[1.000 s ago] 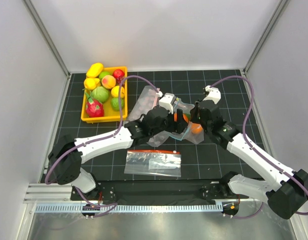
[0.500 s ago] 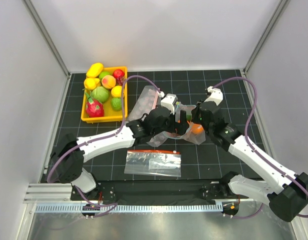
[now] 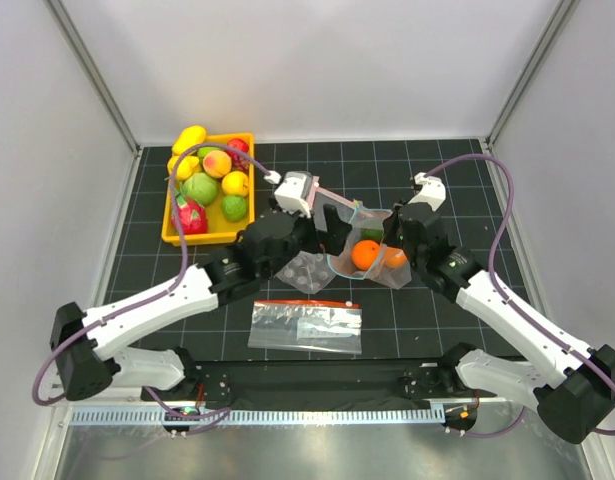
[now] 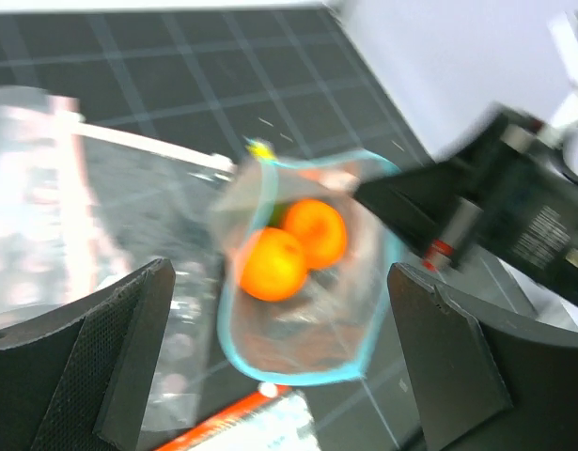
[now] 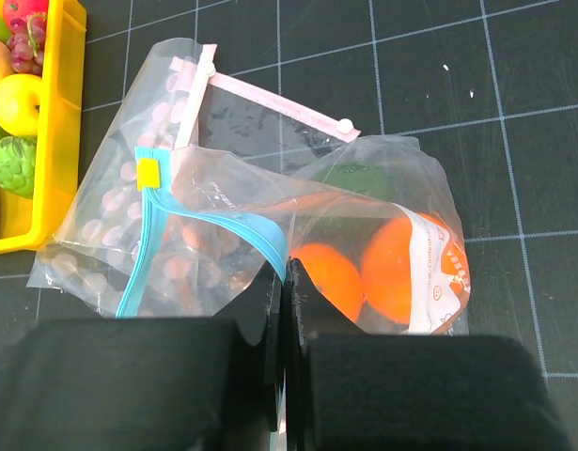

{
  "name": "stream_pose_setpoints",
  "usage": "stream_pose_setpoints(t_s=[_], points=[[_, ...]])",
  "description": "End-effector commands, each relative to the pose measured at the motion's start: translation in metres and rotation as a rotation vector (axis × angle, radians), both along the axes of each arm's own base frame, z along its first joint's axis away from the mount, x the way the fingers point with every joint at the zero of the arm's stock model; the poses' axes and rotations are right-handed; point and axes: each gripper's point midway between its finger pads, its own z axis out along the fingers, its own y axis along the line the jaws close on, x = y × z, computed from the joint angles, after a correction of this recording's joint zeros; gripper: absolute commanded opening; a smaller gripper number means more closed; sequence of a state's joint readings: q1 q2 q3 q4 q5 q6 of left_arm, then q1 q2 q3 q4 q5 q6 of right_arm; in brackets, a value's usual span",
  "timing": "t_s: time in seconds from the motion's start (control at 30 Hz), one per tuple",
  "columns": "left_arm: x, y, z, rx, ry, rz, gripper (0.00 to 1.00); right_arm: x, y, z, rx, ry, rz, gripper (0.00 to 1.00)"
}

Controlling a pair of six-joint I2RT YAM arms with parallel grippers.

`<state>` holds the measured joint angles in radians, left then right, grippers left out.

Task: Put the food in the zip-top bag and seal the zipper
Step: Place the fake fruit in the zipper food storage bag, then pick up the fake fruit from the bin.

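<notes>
The bumpy green fruit (image 3: 234,208) is clear of the dragon fruit in the yellow tray (image 3: 217,226), so the robot's left gripper should keep going there and close around the green fruit.
The zip-top bag (image 3: 372,262) lies mid-table with its mouth standing open. It is clear, with a white label, and holds two oranges (image 5: 331,277) and a green fruit (image 5: 350,178). Its teal zipper (image 5: 260,240) rims the mouth and carries a yellow tab. My right gripper (image 5: 285,274) is shut on the zipper strip at the bag's right side and holds the mouth up. My left gripper (image 4: 289,376) is open and empty. It hovers just off the mouth on the left (image 3: 330,226), and the oranges (image 4: 270,265) show between its fingers (image 4: 129,348).
A dotted clear bag with a pink strip (image 5: 260,94) lies to the left of the zip-top bag. A flat bag with a red-orange strip (image 3: 307,325) lies nearer the arm bases. A yellow tray (image 3: 169,236) of mixed fruit stands at the back left.
My left gripper has pulled back up and to the left, out of the bag's mouth. A second orange now shows inside the bag. The right gripper has stayed put.
</notes>
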<state>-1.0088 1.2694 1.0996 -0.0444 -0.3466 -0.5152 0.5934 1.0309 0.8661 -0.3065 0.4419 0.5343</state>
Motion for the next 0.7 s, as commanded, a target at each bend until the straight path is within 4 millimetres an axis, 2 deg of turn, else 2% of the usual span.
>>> stream_pose_setpoints(t_s=[0.0, 0.1, 0.13, 0.2, 0.23, 0.37, 0.53, 0.6, 0.67], points=[[0.028, 0.056, 0.000, 0.037, -0.045, 0.263, 1.00, 0.007, 0.001, 0.016, 0.051, -0.056, -0.027, 0.01], [0.051, 0.092, -0.013, 0.038, 0.000, 0.381, 1.00, 0.007, 0.002, 0.016, 0.052, -0.056, -0.023, 0.01], [0.063, 0.112, -0.020, 0.046, 0.027, 0.443, 1.00, 0.007, 0.002, 0.015, 0.049, -0.053, -0.023, 0.01], [0.075, 0.130, -0.030, 0.061, 0.060, 0.498, 1.00, 0.007, 0.003, 0.014, 0.051, -0.051, -0.019, 0.01], [0.084, 0.146, -0.036, 0.070, 0.077, 0.545, 1.00, 0.008, 0.003, 0.015, 0.052, -0.051, -0.016, 0.01], [0.104, 0.175, -0.058, 0.132, 0.112, 0.657, 1.00, 0.007, 0.005, 0.014, 0.054, -0.048, -0.011, 0.01], [0.126, 0.204, -0.086, 0.207, 0.163, 0.772, 1.00, 0.007, 0.005, 0.015, 0.059, -0.049, -0.009, 0.01], [0.135, 0.212, -0.089, 0.211, 0.162, 0.809, 1.00, 0.007, 0.006, 0.016, 0.064, -0.050, -0.004, 0.01], [0.147, 0.220, -0.106, 0.244, 0.191, 0.843, 1.00, 0.005, 0.005, 0.019, 0.069, -0.058, -0.007, 0.01]])
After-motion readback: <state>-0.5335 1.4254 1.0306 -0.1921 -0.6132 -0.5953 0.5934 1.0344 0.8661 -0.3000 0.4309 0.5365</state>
